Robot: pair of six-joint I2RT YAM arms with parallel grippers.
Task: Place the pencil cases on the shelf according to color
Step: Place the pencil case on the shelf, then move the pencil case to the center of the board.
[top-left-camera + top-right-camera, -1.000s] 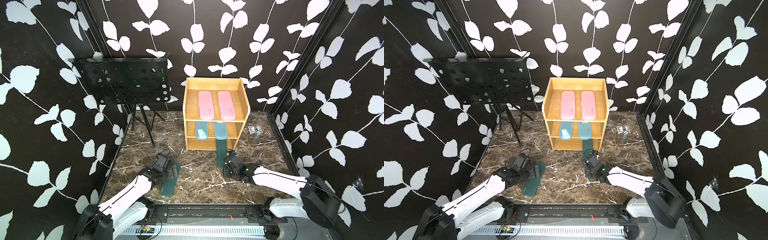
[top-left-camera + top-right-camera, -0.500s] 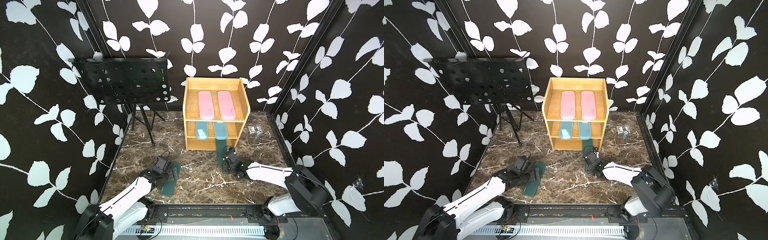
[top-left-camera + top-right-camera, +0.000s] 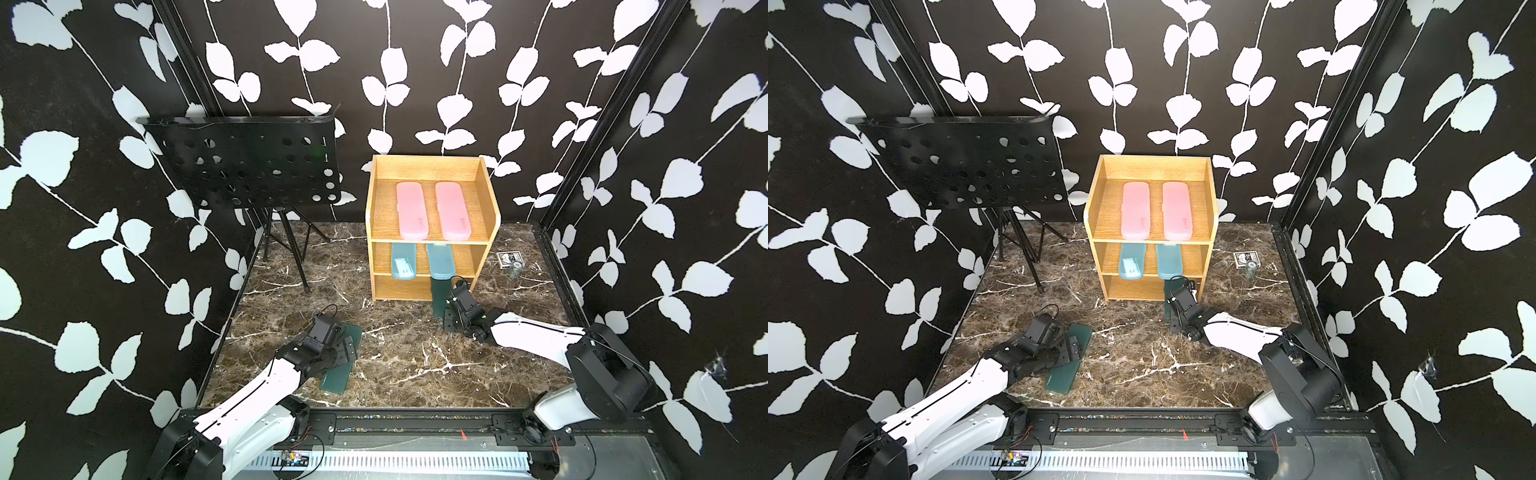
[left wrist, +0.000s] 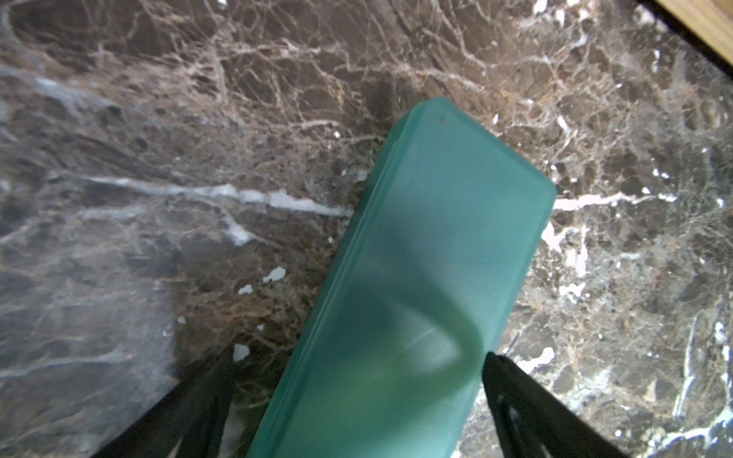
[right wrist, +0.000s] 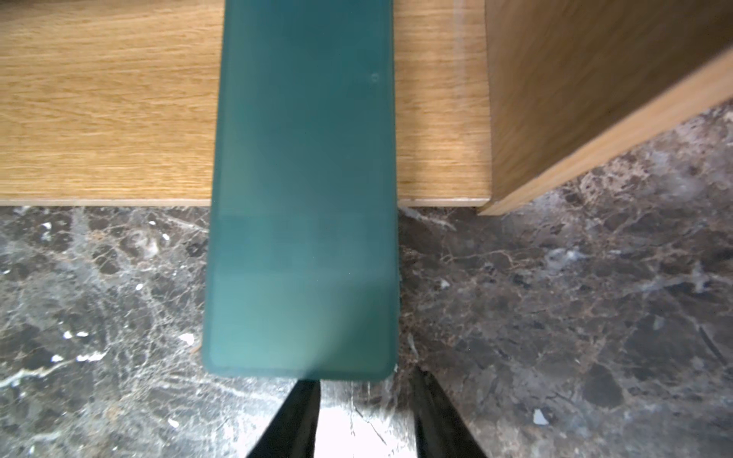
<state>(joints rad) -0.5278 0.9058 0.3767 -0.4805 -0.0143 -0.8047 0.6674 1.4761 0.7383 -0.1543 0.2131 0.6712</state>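
The second dark green case (image 3: 339,379) lies at a slant, far away from my right gripper. Next, my left gripper moves it in front of the shelf (image 3: 390,355) for my right gripper.
The wooden shelf (image 3: 490,195) holds two pink pencil cases (image 3: 411,210) on top and two light blue ones (image 3: 403,262) on the middle tier. A dark green case (image 5: 301,198) lies half inside the bottom tier, its near end on the floor. My right gripper (image 5: 365,378) is open just behind that end, one fingertip (image 5: 307,390) against it, nothing between the jaws. A second dark green case (image 4: 416,257) lies flat on the floor at the left. My left gripper (image 4: 357,357) is open astride it, one finger (image 4: 511,392) touching its edge, the other standing clear.
A black perforated music stand (image 3: 249,162) on a tripod stands at the back left. A small card box (image 3: 508,258) and a clear glass (image 3: 515,271) sit on the marble floor right of the shelf. Black leaf-patterned walls close in three sides.
The right gripper advanced toward the shelf, sliding the green case further into the bottom tier, and its jaws parted a little. The left gripper sank slightly over its case.
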